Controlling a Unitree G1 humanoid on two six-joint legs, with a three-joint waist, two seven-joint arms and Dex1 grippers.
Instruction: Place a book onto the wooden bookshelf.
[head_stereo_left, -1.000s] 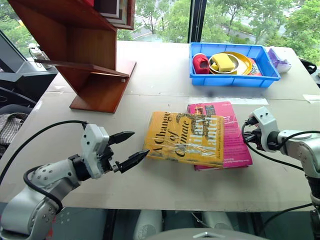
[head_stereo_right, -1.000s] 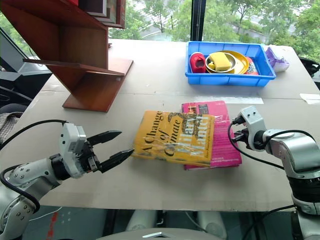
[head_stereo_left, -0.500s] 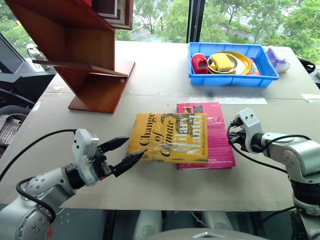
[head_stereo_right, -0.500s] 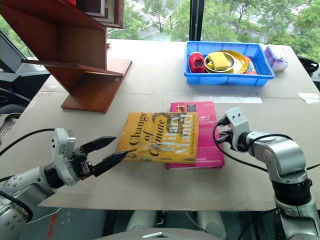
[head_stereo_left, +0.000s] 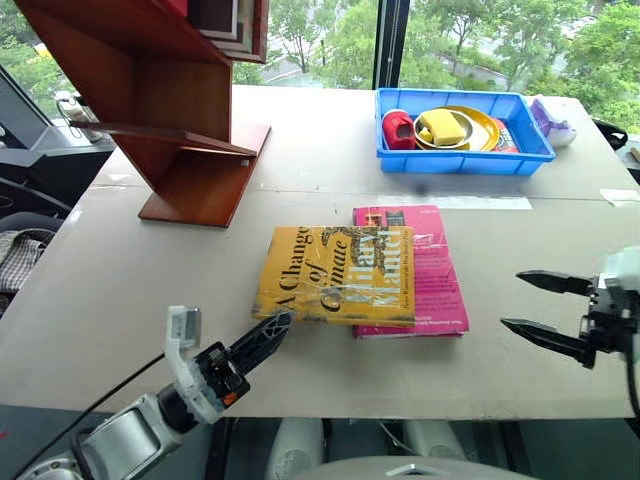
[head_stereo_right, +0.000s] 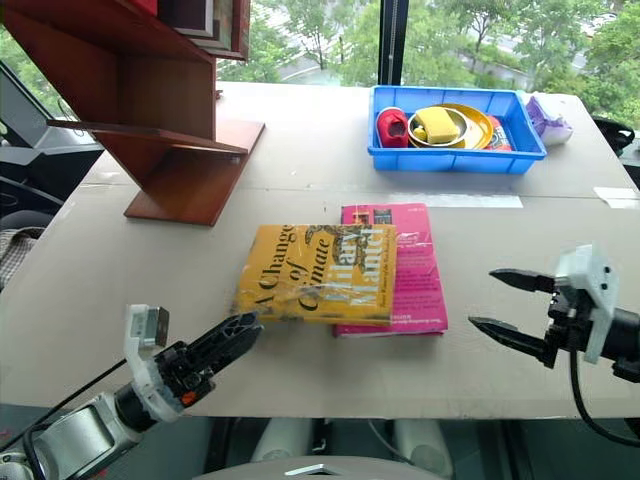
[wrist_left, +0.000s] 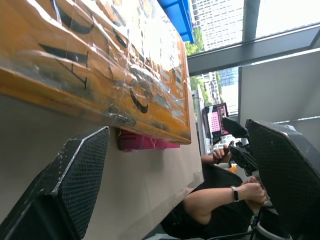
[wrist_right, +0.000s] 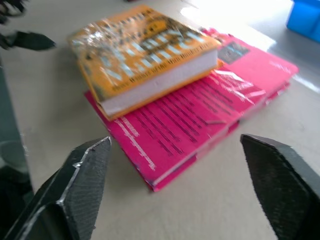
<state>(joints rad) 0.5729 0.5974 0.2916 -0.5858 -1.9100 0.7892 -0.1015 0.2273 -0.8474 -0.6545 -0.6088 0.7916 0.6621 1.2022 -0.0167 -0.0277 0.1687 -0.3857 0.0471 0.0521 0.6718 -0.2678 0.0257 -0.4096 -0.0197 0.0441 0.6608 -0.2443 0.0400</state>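
Observation:
My gripper will bring the yellow book (head_stereo_left: 336, 275) up alone when I lift, since it lies across the pink paperback with a gap (wrist_left: 113, 132) under its overhanging edge.
The yellow book (head_stereo_left: 335, 275) lies flat mid-table, partly on top of a magenta-pink paperback (head_stereo_left: 430, 285). The wooden bookshelf (head_stereo_left: 170, 100) stands at the far left of the table, reddish-brown with slanted boards. My left gripper (head_stereo_left: 278, 325) is open and low at the table's near edge, its tips at the book's near left corner (wrist_left: 100, 60); I cannot tell whether they touch. My right gripper (head_stereo_left: 512, 299) hangs open to the right of both books, clear of them, pointing at the pink paperback (wrist_right: 200, 115) and the book (wrist_right: 145, 55).
A blue tray (head_stereo_left: 470, 160) at the back right holds a yellow plate, a sponge and a red cup. A pale purple packet (head_stereo_left: 550, 115) lies beside it. A seated person (wrist_left: 220, 200) shows beyond the table in the left wrist view.
My right gripper has opened and drawn back to the right, away from the pink paperback. The left arm has sunk and rolled beside the book's corner. Both books slid a little left earlier.

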